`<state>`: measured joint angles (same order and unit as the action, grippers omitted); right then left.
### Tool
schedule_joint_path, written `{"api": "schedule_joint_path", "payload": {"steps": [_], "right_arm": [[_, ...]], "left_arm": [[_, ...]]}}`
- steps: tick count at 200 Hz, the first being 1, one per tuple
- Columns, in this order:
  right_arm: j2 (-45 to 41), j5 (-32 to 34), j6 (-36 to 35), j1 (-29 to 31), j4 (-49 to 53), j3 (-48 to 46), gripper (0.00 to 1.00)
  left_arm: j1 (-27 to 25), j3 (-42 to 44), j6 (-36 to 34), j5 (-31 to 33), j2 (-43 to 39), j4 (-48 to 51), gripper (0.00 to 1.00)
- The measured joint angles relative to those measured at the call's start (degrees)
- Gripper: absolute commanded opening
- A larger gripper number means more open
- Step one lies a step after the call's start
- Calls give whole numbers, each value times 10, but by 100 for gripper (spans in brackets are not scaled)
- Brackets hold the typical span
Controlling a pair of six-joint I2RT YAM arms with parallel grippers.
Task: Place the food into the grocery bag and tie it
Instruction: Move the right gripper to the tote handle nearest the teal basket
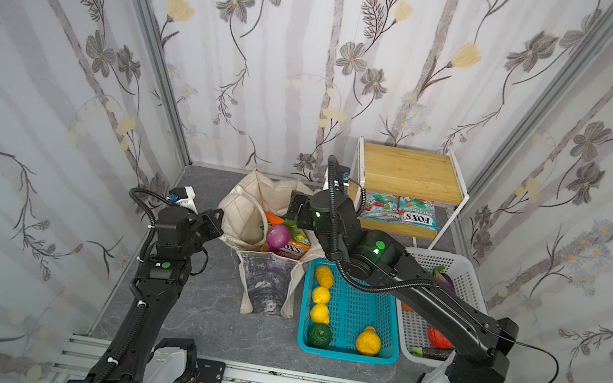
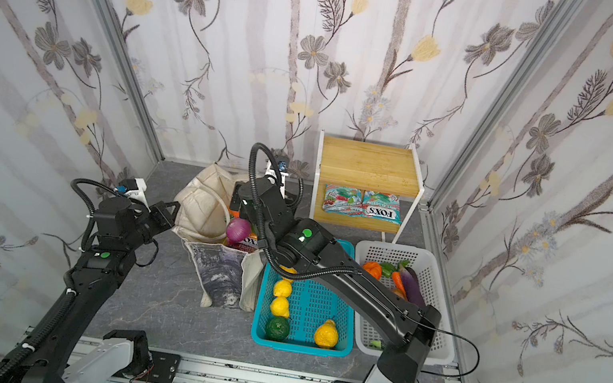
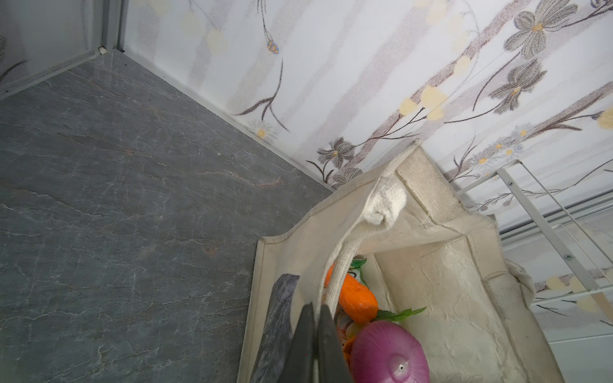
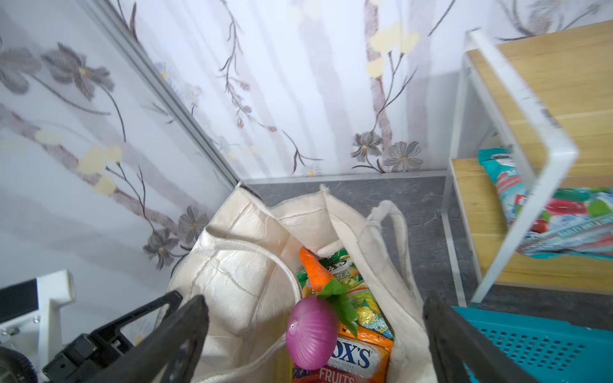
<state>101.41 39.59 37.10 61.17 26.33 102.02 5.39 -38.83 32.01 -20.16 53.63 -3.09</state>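
Note:
The cream handle (image 4: 403, 242) arches up (image 4: 387, 206) on its own next to the grocery bag's opening. The handle will stay in an open loop when I lift it.
The cream grocery bag (image 1: 252, 204) stands open at the back of the table, its dark print (image 1: 264, 282) facing the front. Inside lie a purple onion (image 4: 310, 335), an orange carrot (image 4: 315, 268) and FOX'S packets (image 4: 358, 358). My left gripper (image 3: 317, 306) is shut on the bag's cloth rim at its left side (image 1: 223, 215). My right gripper (image 4: 315, 298) hangs open over the bag's mouth, just above the onion, with nothing between its fingers. In the left wrist view the onion (image 3: 388, 351) and carrot (image 3: 355, 298) lie just inside the pinched rim.
A teal basket (image 1: 347, 353) right of the bag holds yellow fruit (image 1: 324, 275) and a green one (image 1: 320, 333). Behind my right arm a white basket (image 1: 436, 258) holds vegetables. A wooden shelf (image 1: 409, 172) at the back right carries two FOX'S packets (image 1: 398, 210).

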Motion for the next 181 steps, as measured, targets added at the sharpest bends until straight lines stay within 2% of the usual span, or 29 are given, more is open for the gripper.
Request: {"api": "schedule_joint_path", "payload": {"steps": [22, 36, 56, 71, 104, 138, 181], "right_arm": [[-90, 42, 66, 0, -36, -125, 100], [-157, 33, 83, -12, -97, -248, 100], [-243, -68, 89, -52, -232, -424, 100], [-283, -139, 110, -90, -301, -507, 99], [-290, -219, 170, -175, -336, -525, 96], [-259, -289, 216, -181, -360, -545, 79], [-209, -339, 289, -183, -408, -575, 77]], "left_arm": [[-2, 0, 1, 0, 6, -1, 0], [-2, 0, 2, 0, 7, -1, 0], [-2, 0, 1, 0, 6, -1, 0], [-3, 0, 1, 5, 5, -1, 0], [-9, 0, 3, 20, -1, -1, 0], [-15, 1, 9, 38, -17, 0, 0], [-17, 2, 10, 47, -25, 5, 0]]}}
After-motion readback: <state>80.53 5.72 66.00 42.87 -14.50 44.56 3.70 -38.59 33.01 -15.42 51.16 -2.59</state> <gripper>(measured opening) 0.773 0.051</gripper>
